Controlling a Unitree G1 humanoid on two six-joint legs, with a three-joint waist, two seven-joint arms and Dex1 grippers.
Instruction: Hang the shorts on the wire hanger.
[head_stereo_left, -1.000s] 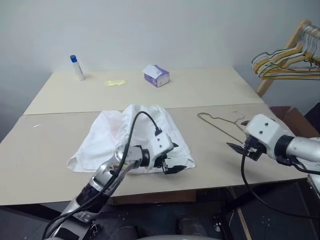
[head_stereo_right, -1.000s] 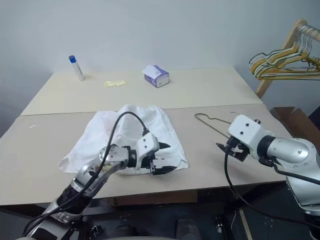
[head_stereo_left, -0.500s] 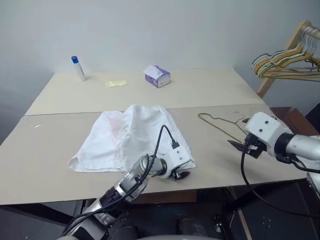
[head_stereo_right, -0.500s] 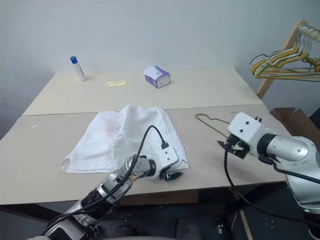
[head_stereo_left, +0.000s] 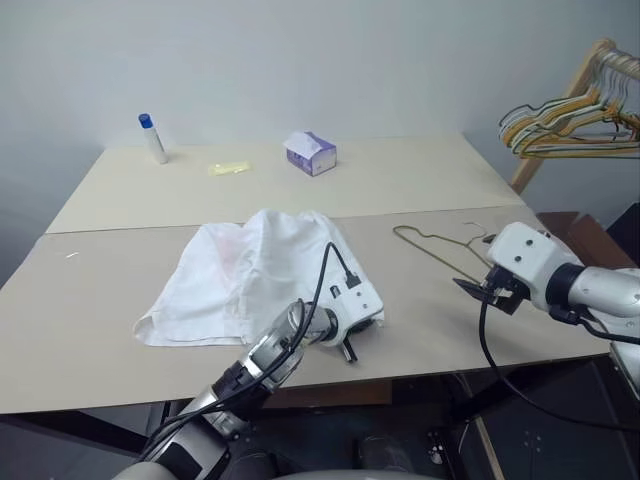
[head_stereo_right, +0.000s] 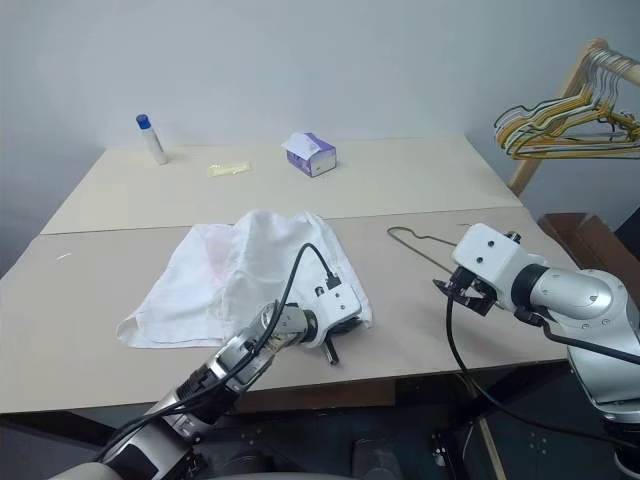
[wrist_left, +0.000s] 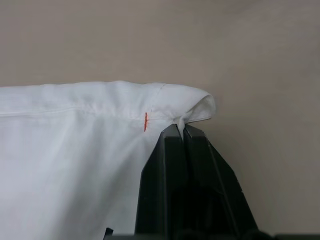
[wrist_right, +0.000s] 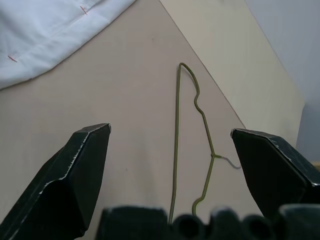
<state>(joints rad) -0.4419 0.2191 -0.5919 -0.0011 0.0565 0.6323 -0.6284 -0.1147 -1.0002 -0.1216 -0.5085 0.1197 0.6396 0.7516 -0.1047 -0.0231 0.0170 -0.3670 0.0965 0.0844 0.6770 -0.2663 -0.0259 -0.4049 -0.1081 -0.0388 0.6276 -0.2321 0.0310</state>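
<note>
I can see a faint pink patch (head_stereo_left: 230, 248) through the white shorts (head_stereo_left: 262, 278), so there should be pink hidden inside the shorts' waist when I pull it open.
The white shorts (head_stereo_left: 250, 275) lie flat on the near table, with a faint pink stain toward the left side. At their near right hem corner my left gripper (head_stereo_left: 349, 347) is low on the table. In the left wrist view its fingers (wrist_left: 170, 150) are shut, pinching the cloth (wrist_left: 75, 150) at that corner beside a small red stitch. The thin olive wire hanger (head_stereo_left: 440, 245) lies flat to the right of the shorts. My right gripper (head_stereo_left: 475, 290) hovers over the hanger's near end, open, with the wire (wrist_right: 176, 125) seen between its wide-apart fingers.
On the far table stand a purple-white tissue box (head_stereo_left: 311, 152), a white bottle with a blue cap (head_stereo_left: 152, 137) and a small yellow item (head_stereo_left: 230, 167). A bunch of hangers (head_stereo_left: 565, 125) hangs on a wooden rack at the far right. The table's front edge runs just below the left gripper.
My left gripper sank from above the shorts to their near right corner and shut on the hem. The right arm has stayed where it was, still open.
</note>
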